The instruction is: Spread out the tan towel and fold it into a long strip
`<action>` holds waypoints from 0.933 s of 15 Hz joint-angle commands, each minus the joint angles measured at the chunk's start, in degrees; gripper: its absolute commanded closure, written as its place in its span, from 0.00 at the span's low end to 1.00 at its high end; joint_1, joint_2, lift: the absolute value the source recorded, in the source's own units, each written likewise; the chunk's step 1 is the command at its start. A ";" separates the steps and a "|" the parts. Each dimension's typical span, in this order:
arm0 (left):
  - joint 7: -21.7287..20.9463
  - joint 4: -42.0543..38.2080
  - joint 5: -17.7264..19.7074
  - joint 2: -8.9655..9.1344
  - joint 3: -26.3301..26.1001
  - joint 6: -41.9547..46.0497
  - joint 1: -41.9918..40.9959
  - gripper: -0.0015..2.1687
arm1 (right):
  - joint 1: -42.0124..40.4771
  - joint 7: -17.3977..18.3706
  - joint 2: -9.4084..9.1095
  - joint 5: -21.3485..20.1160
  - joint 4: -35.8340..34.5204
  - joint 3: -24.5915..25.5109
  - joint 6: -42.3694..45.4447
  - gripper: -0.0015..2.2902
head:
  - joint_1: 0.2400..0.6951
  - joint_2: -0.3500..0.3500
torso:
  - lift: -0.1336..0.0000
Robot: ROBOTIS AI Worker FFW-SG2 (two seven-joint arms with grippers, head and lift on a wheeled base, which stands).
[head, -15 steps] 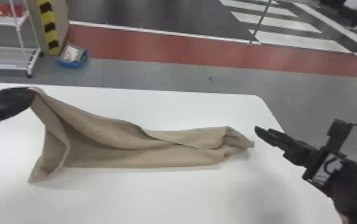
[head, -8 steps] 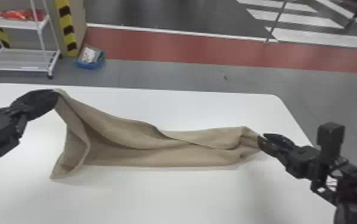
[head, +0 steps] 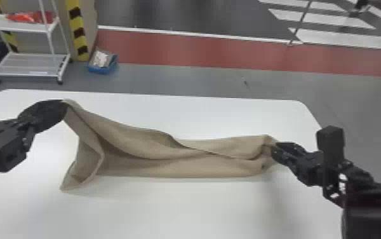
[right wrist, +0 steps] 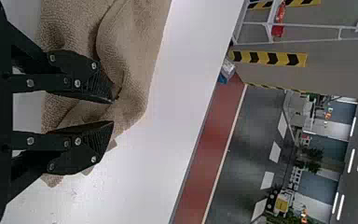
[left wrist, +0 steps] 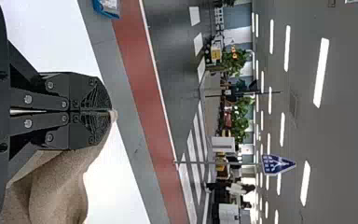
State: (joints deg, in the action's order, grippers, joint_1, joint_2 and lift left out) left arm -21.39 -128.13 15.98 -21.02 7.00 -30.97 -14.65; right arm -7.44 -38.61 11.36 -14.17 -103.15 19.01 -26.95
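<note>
My grippers will make the tan towel (head: 167, 155) fall open into a smooth hanging piece of cloth when they lift both its ends, because the towel's bunched end (head: 261, 154) lies in limp folds.
In the head view the tan towel (head: 180, 159) lies stretched across the table, bunched at its right end, its left upper corner lifted. That corner is pinched by my left gripper (head: 64, 106). The left wrist view shows the left gripper (left wrist: 112, 112) shut, the towel (left wrist: 58, 191) hanging from its tips. At the bunched right end is my right gripper (head: 275, 151). Seen from its own wrist, the right gripper (right wrist: 113, 111) has its fingers parted, with folds of the towel (right wrist: 130, 74) between and behind them.
The white table (head: 174, 209) extends in front of and behind the towel. Past its far edge stand a white shelf rack (head: 31, 65) and a blue box (head: 102, 63) on the floor, with a striped post beside them.
The right gripper has moved left to the towel's bunched end, from a spot just beside it. The head view has shifted, and the left gripper still holds the lifted corner.
</note>
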 commanded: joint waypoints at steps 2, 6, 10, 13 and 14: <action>-0.05 -0.45 -0.07 -0.16 0.12 0.07 -0.56 0.79 | 2.34 -0.06 0.33 -1.04 3.66 -0.64 -0.61 0.38 | 1.00 0.25 | 0.07; -0.14 -1.25 0.02 -0.16 0.39 0.07 -1.00 0.79 | 3.13 0.47 0.69 -2.09 5.07 -0.55 -0.96 0.30 | 1.00 0.24 | 0.07; -0.23 -1.33 0.02 -0.16 0.47 0.07 -1.35 0.79 | 3.04 0.64 1.04 -2.71 5.68 -0.47 -0.43 0.26 | 1.00 0.22 | 0.07; -0.23 -1.77 0.02 -0.16 0.83 0.25 -2.14 0.79 | 3.48 0.55 1.12 -2.71 5.86 -0.55 -0.96 0.42 | 1.00 0.22 | 0.07; -0.23 -1.95 0.02 -0.16 1.00 0.25 -2.40 0.79 | 3.57 0.47 1.21 -2.71 5.94 -0.55 -1.31 0.53 | 1.00 0.22 | 0.07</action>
State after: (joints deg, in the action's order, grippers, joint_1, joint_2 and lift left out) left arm -21.63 -129.87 16.00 -21.18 7.77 -30.82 -16.68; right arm -4.06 -38.09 12.46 -16.87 -97.29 18.46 -27.80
